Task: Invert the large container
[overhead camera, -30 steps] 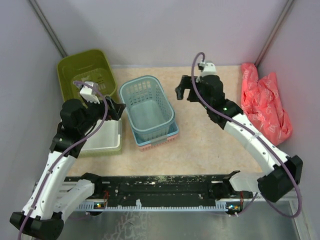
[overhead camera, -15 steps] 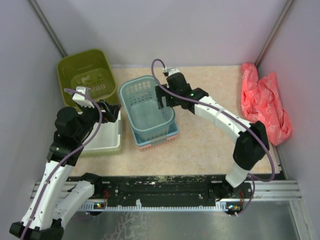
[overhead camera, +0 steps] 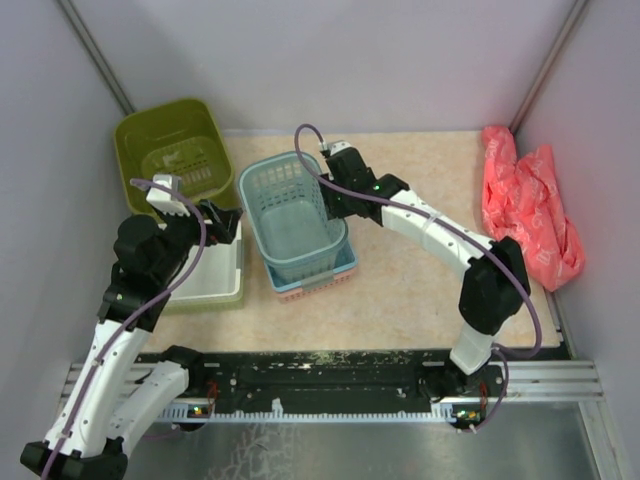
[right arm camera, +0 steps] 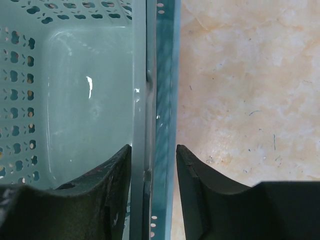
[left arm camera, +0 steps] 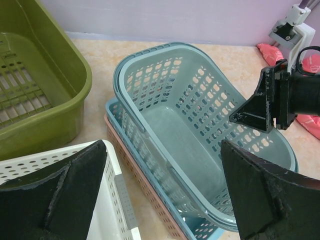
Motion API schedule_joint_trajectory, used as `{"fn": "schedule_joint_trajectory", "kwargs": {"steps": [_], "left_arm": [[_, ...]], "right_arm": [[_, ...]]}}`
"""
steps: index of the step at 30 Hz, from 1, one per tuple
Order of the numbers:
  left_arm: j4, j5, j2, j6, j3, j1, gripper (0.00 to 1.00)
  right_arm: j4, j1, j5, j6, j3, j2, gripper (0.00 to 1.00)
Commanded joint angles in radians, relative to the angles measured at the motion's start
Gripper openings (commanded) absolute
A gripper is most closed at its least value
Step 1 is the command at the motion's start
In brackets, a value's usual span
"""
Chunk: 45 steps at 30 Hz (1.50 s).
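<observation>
My right gripper should first lift the teal basket (overhead camera: 292, 224) away, because the blue basket (overhead camera: 322, 277) lies at a slant under it. My left gripper will then straighten the blue basket.
The large container (overhead camera: 170, 150), a deep olive-green tub, stands upright at the back left; its slotted bottom and thick rim (left arm camera: 45, 100) show in the left wrist view. No gripper touches it. My left gripper (overhead camera: 215, 225) hovers open (left arm camera: 162, 150) over the gap between a white tray and the teal basket (left arm camera: 190, 125), right of the tub. My right gripper (overhead camera: 335, 195) sits on the right rim of the teal basket (overhead camera: 295, 215). In the right wrist view its jaws (right arm camera: 153, 147) straddle that rim, one finger inside the basket (right arm camera: 85, 100) and one outside, still closing, with a gap between the outer finger and the rim.
A white tray in a pale-green one (overhead camera: 215, 280) lies in front of the tub. The teal basket rests nested in a blue basket, which sits in a pink one. A red bag (overhead camera: 525, 205) lies by the right wall. Walls close in the left, back and right.
My right arm swung left from mid-table to the teal basket's right rim and its jaws narrowed onto it. My left arm pulled back a little, still open.
</observation>
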Motion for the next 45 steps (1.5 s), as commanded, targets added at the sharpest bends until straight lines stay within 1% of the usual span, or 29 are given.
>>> {"fn": "schedule_joint_trajectory", "kwargs": {"steps": [1,2,4,5,6,7,12,18,21,23,25,29,33,35,36,37,38,39,42,43,45], "left_arm": [[0.041,0.006,-0.010,-0.003,-0.007,0.007,1.00],[0.042,0.007,-0.011,-0.003,-0.010,0.006,1.00],[0.044,0.010,-0.012,-0.004,-0.014,0.007,1.00],[0.043,0.012,-0.011,-0.005,-0.014,0.007,1.00],[0.041,0.012,-0.011,-0.006,-0.014,0.006,1.00],[0.038,0.010,-0.012,-0.008,-0.013,0.006,1.00],[0.024,-0.001,-0.014,-0.006,-0.007,0.006,1.00],[0.021,-0.009,-0.024,-0.011,-0.007,0.008,1.00],[0.015,-0.010,-0.027,-0.007,0.003,0.006,1.00],[0.004,-0.018,-0.031,-0.003,0.019,0.007,1.00],[-0.003,-0.030,-0.043,-0.002,0.034,0.007,1.00],[0.021,-0.045,-0.085,-0.006,0.039,0.008,1.00],[0.041,-0.059,-0.106,-0.024,0.030,0.007,1.00],[0.033,-0.059,-0.105,-0.028,0.020,0.006,1.00],[0.026,-0.054,-0.101,-0.032,0.016,0.006,1.00],[0.020,-0.047,-0.097,-0.038,0.011,0.007,1.00],[0.017,-0.036,-0.089,-0.043,0.006,0.006,1.00],[0.011,-0.005,-0.076,-0.040,0.003,0.006,1.00],[-0.046,0.110,0.021,-0.009,0.031,0.006,1.00],[-0.067,0.156,0.063,-0.002,0.052,0.006,1.00],[-0.102,0.235,0.147,-0.010,0.093,0.003,1.00]], "right_arm": [[0.018,0.013,-0.009,-0.006,0.068,-0.051,0.41],[0.019,0.013,-0.009,-0.007,0.068,-0.077,0.41],[0.021,0.014,-0.012,-0.011,0.062,-0.095,0.30],[0.024,0.015,-0.014,-0.012,0.059,-0.100,0.23],[0.026,0.015,-0.015,-0.013,0.057,-0.101,0.06],[0.026,0.015,-0.014,-0.013,0.056,-0.104,0.00],[0.045,0.015,-0.036,-0.010,0.059,-0.129,0.00],[0.072,0.015,-0.044,-0.007,0.108,-0.185,0.00],[0.130,0.015,-0.032,0.015,0.095,-0.242,0.00],[0.195,0.015,-0.004,0.035,0.058,-0.296,0.00],[0.259,0.015,0.052,0.043,0.019,-0.350,0.00],[0.304,0.013,0.255,0.029,-0.016,-0.433,0.00],[0.283,0.002,0.510,-0.065,-0.049,-0.491,0.00],[0.265,-0.015,0.650,-0.117,-0.091,-0.512,0.00],[0.245,-0.038,0.691,-0.126,-0.114,-0.523,0.00],[0.217,-0.072,0.701,-0.118,-0.133,-0.534,0.00],[0.187,-0.119,0.671,-0.100,-0.158,-0.548,0.00],[0.163,-0.175,0.605,-0.086,-0.185,-0.561,0.00],[0.084,-0.388,0.321,0.001,-0.239,-0.577,0.00],[0.064,-0.435,0.271,0.028,-0.253,-0.576,0.00],[0.053,-0.461,0.241,0.044,-0.287,-0.576,0.00]]}}
